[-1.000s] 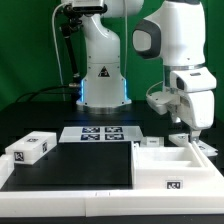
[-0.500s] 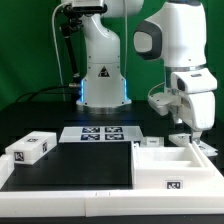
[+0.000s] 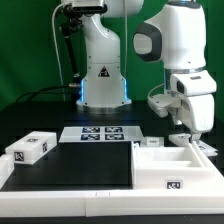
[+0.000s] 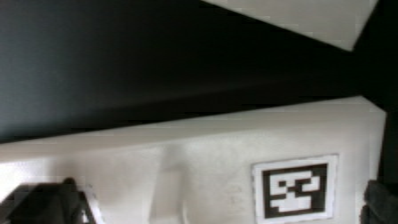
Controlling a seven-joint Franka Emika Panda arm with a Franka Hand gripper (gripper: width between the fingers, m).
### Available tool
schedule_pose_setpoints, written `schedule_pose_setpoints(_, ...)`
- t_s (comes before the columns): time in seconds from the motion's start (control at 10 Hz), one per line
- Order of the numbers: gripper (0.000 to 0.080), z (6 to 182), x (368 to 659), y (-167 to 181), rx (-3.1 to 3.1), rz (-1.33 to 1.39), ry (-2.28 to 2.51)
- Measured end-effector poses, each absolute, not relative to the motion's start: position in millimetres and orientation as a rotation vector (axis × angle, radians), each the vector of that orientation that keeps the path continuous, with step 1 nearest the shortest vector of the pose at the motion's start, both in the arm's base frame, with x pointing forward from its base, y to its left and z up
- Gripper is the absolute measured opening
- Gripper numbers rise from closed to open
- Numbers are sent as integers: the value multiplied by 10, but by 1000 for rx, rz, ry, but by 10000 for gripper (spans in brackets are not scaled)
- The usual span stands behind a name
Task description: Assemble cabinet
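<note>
A raised line [image 4: 173, 187] stands up like a handle on the tagged white side [image 4: 240, 165], so the white side will come off as a loose panel when the robot lifts.
The cabinet body [image 3: 170, 168], a white open box with a tag on its front, lies at the exterior view's lower right. My gripper [image 3: 189, 136] hangs behind its far right corner. In the wrist view the gripper [image 4: 214, 203] is open, with one dark fingertip [image 4: 43, 200] on each side of the picture. A separate white piece with a square tag [image 4: 295, 190] lies between them. Whether the fingers touch it cannot be told. A small white tagged block [image 3: 30, 148] lies apart at the exterior view's left.
The marker board [image 3: 100, 133] lies flat behind the black mat [image 3: 75, 165]. The arm's white base [image 3: 103, 80] stands at the back centre with cables to its left. A small white piece [image 3: 152, 145] sits by the cabinet body's far left corner.
</note>
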State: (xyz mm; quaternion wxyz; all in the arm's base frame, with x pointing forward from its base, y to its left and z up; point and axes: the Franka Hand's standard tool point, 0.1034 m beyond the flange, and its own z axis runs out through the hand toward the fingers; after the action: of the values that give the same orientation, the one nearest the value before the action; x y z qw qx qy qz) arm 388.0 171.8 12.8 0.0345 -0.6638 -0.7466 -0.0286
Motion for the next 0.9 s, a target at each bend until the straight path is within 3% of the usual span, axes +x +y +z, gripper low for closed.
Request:
schedule_pose_setpoints(0.2,797,129,3881,1719,-2041,-88,-2295)
schedule_pose_setpoints(0.5,397,153,3924,1737,-2042,-97,-2301)
schedule_pose_setpoints(0.6,397,166,3942,1741,-2043,-101,-2303)
schedule_pose_setpoints(0.8,79,162,3955,1743,-2044,-99,-2301)
schedule_pose_setpoints(0.9,67,162,3963,1744,-2045,-104,-2300)
